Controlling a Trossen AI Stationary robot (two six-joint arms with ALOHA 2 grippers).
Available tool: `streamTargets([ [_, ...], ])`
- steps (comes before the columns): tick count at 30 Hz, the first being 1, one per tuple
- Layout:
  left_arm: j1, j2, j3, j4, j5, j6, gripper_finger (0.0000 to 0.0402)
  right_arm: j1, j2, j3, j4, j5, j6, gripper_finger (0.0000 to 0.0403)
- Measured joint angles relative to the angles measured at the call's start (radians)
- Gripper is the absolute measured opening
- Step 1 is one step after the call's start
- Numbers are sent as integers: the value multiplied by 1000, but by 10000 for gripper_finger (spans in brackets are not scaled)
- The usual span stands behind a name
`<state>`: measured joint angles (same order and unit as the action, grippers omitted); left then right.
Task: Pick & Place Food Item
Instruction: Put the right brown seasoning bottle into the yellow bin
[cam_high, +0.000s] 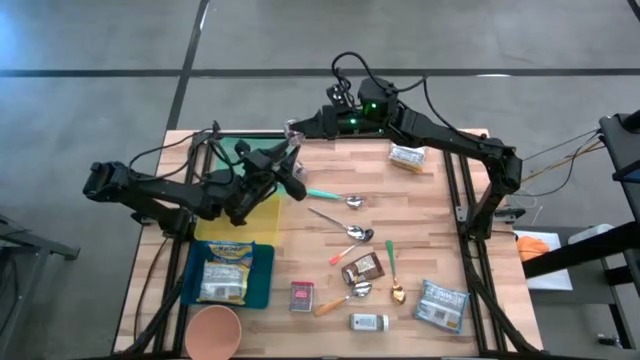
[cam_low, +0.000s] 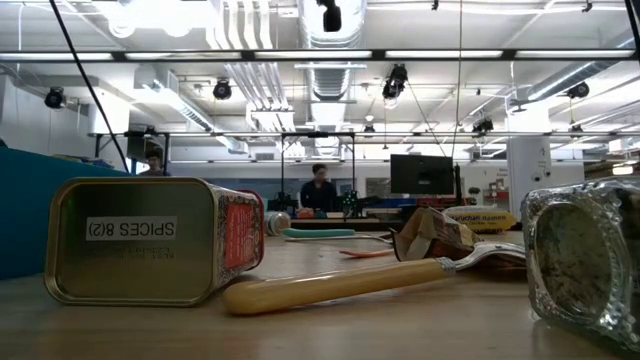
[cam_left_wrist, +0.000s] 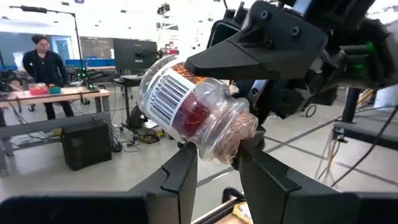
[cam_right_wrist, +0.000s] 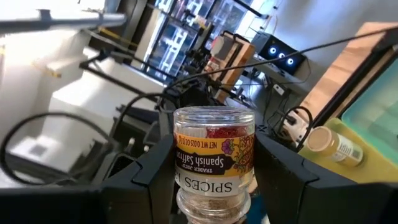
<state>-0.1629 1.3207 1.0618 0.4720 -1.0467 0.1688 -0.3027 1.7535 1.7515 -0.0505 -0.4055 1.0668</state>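
My left gripper needs to open, line up and close farther along the jar's body (cam_left_wrist: 189, 106), because it meets the slanting saffron jar only at its cork end (cam_left_wrist: 237, 137).
A small glass jar of saffron (cam_left_wrist: 186, 102) with a cork stopper (cam_left_wrist: 239, 134) and a barcode label hangs in the air over the table's far left part (cam_high: 293, 130). Both grippers meet at it. My left gripper (cam_left_wrist: 217, 165) comes from the left and is open just short of the cork end. My right gripper (cam_right_wrist: 214, 171) reaches in from the far right and is shut on the jar's body (cam_right_wrist: 214, 149). The low view shows neither gripper. My left gripper has the jar's cork-stoppered neck (cam_left_wrist: 233, 146) just beyond the tips of its two fingers (cam_left_wrist: 183, 174), which are apart and empty, reaching in roughly level. The jar is tilted, its body leaning away from the fingers, clear of the table. My right gripper has the jar's labelled glass body (cam_right_wrist: 180, 155) between its two fingers (cam_right_wrist: 152, 168), one on each side, reaching in about level. The cork end (cam_right_wrist: 214, 208) points toward my left gripper. The jar is clear of the table.
Below the jar lie a green board (cam_high: 230, 150) and a yellow tray (cam_high: 262, 212) with a small corked bottle (cam_right_wrist: 329, 146). Nearer are a blue tray (cam_high: 262, 270) with a packet, a pink bowl (cam_high: 213, 333), a spice tin (cam_low: 150, 240), spoons and food packets (cam_high: 442, 303).
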Motion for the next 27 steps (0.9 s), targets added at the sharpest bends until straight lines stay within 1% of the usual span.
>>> streamTargets([
  [4,-2,-18,0,-57,21,-134,124,0,1,0,1,-41,-93,173],
  [6,-2,-37,0,-121,70,-233,136,0,1,0,-1,-69,-128,173],
  [9,7,-62,0,-194,167,-376,168,3,1,0,1,-111,-161,173],
  [11,15,-73,0,-239,214,-465,194,5,2,-1,4,-131,-187,173],
  [16,37,-76,1,-254,310,-650,255,14,4,-2,7,-134,-242,173],
  [19,40,-76,1,-252,335,-717,281,20,7,-3,4,-133,-257,173],
  [21,40,-76,1,-253,341,-726,293,20,6,-3,8,-133,-259,173],
  [27,40,-76,1,-241,348,-778,304,25,5,-3,26,-126,-259,173],
])
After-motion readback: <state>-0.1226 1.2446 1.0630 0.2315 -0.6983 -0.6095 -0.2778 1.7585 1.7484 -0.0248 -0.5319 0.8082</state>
